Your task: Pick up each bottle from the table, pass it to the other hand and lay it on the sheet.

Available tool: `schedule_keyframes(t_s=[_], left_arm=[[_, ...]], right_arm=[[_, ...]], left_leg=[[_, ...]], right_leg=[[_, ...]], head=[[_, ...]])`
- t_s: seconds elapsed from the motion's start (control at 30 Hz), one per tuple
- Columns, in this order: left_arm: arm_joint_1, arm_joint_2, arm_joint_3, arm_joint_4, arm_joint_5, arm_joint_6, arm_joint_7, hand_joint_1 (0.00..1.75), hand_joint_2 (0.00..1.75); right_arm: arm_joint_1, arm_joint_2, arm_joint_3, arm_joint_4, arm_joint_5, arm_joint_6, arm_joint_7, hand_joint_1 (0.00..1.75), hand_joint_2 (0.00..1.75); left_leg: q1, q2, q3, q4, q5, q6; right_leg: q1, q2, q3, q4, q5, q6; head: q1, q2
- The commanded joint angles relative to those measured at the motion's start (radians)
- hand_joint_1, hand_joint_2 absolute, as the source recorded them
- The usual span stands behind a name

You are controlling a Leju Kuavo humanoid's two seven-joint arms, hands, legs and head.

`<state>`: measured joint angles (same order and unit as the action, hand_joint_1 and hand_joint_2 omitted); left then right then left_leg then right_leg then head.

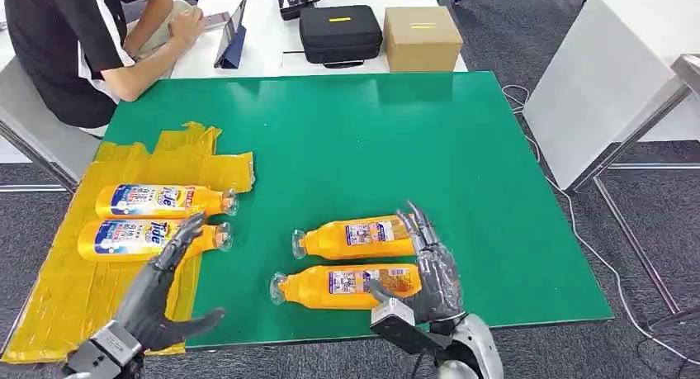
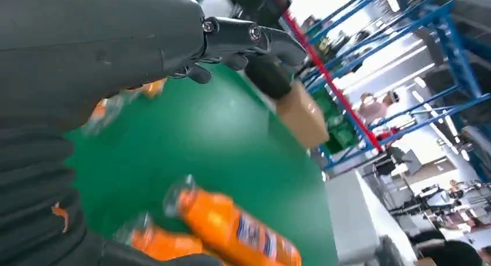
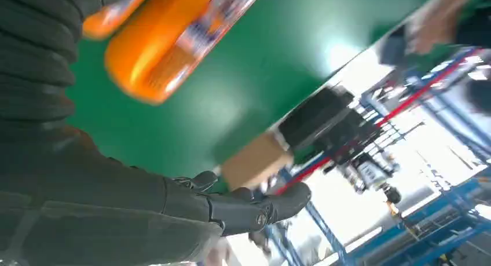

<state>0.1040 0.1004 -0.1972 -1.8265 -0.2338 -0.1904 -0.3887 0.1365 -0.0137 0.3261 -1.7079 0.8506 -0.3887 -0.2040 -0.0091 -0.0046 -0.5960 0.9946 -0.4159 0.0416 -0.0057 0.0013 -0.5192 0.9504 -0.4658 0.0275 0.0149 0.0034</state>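
Observation:
The farther bottle has its small-print label in view, so I should expect the front label hidden underneath to come up when I hand the bottle across.
Two orange bottles lie side by side on the green table near its front edge, a farther bottle and a nearer bottle, caps pointing left. My right hand is at their base ends, fingers spread, thumb over the nearer bottle's base, gripping nothing. In the right wrist view a bottle lies just beyond the palm. Two more bottles lie on the yellow sheet at the left. My left hand hovers open over the sheet's right edge. The left wrist view has the table bottles ahead.
A person sits at the table's far left corner by a tablet. A black case and a cardboard box stand on the white table behind. Another white table is at the right.

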Motion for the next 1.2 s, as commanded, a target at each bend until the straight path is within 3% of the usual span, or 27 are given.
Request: schedule_keyframes(t_s=[0.03,0.17,0.23,0.33,0.5,0.63,1.0,1.03,1.07,1.1,1.13,1.2], left_arm=[[0.098,-0.035,0.094,0.189,0.126,-0.018,-0.089,0.00,1.75],[0.111,-0.133,0.175,0.110,0.130,-0.016,-0.070,0.00,1.75],[0.132,-0.157,0.178,0.061,0.102,0.017,-0.046,0.00,1.75],[0.141,-0.165,0.177,0.033,0.097,0.022,-0.032,0.00,1.75],[0.102,-0.207,0.124,-0.023,0.059,0.012,0.015,0.00,1.75],[0.093,-0.210,0.099,-0.023,0.048,0.033,0.029,0.00,1.75],[0.098,-0.200,0.102,-0.019,0.051,0.038,0.026,0.00,1.75],[0.097,-0.195,0.095,-0.019,0.051,0.039,0.023,0.00,0.00],[0.102,-0.178,0.067,-0.008,0.055,0.054,0.020,0.00,0.00],[0.111,-0.168,0.047,0.014,0.054,0.062,0.016,0.00,0.00],[0.114,-0.156,0.022,0.043,0.055,0.059,0.004,0.00,0.00],[0.089,-0.156,-0.019,0.114,0.060,0.051,-0.028,0.00,0.00]], right_arm=[[-0.269,0.008,0.067,0.202,0.272,0.008,0.146,0.00,1.75],[-0.518,0.087,0.156,0.437,0.268,0.081,0.126,0.00,1.75],[-0.564,0.106,0.175,0.473,0.271,0.105,0.135,0.00,1.75],[-0.569,0.101,0.188,0.464,0.274,0.122,0.145,0.00,1.75],[-0.664,0.024,0.227,0.456,0.406,0.174,0.265,0.00,1.75],[-0.661,0.011,0.212,0.454,0.407,0.172,0.254,0.00,1.75],[-0.654,0.018,0.214,0.454,0.408,0.171,0.252,0.00,1.75],[-0.661,0.008,0.224,0.455,0.451,0.161,0.268,0.00,1.75],[-0.674,-0.001,0.219,0.479,0.459,0.172,0.273,0.00,0.00],[-0.682,-0.011,0.207,0.502,0.435,0.196,0.263,0.00,0.00],[-0.691,-0.029,0.193,0.529,0.426,0.203,0.259,0.00,1.75],[-0.684,-0.100,0.155,0.566,0.408,0.197,0.250,0.00,1.75]], left_leg=[[0.000,0.010,0.006,-0.003,-0.001,-0.003],[0.002,0.012,0.006,-0.002,-0.001,-0.003],[0.003,0.012,0.005,-0.001,-0.001,-0.004],[0.003,0.006,0.005,0.000,0.000,-0.004],[0.003,0.003,0.004,0.001,0.000,-0.003],[0.002,-0.003,0.002,0.000,0.002,-0.003],[0.002,-0.001,0.005,0.000,0.000,-0.004],[0.002,-0.001,0.003,0.000,0.001,-0.003],[0.002,-0.001,0.002,0.000,0.002,-0.003],[0.002,-0.001,0.004,0.000,0.001,-0.004],[0.002,-0.001,0.004,0.000,0.002,-0.003],[0.002,-0.002,0.005,-0.001,0.002,-0.003]], right_leg=[[0.000,0.009,0.003,-0.002,0.001,-0.001],[0.002,0.012,0.002,-0.001,0.003,-0.002],[0.004,0.011,0.002,0.000,0.002,-0.002],[0.003,0.005,0.003,0.002,0.001,-0.002],[0.003,0.003,0.004,0.003,0.000,-0.001],[0.003,-0.003,0.003,0.002,0.000,-0.001],[0.003,-0.002,0.005,0.002,-0.001,-0.002],[0.003,-0.002,0.002,0.002,0.000,-0.001],[0.002,-0.002,0.002,0.002,0.000,-0.001],[0.003,-0.002,0.004,0.002,0.000,-0.001],[0.002,-0.002,0.004,0.002,0.000,-0.001],[0.002,-0.003,0.005,0.000,0.000,-0.001]], head=[[0.000,0.000],[0.000,0.000],[0.000,0.000],[0.000,0.000],[0.000,0.000],[0.000,0.000],[0.000,0.000],[0.000,0.000],[0.000,0.000],[0.000,0.000],[0.000,0.000],[0.000,0.000]])
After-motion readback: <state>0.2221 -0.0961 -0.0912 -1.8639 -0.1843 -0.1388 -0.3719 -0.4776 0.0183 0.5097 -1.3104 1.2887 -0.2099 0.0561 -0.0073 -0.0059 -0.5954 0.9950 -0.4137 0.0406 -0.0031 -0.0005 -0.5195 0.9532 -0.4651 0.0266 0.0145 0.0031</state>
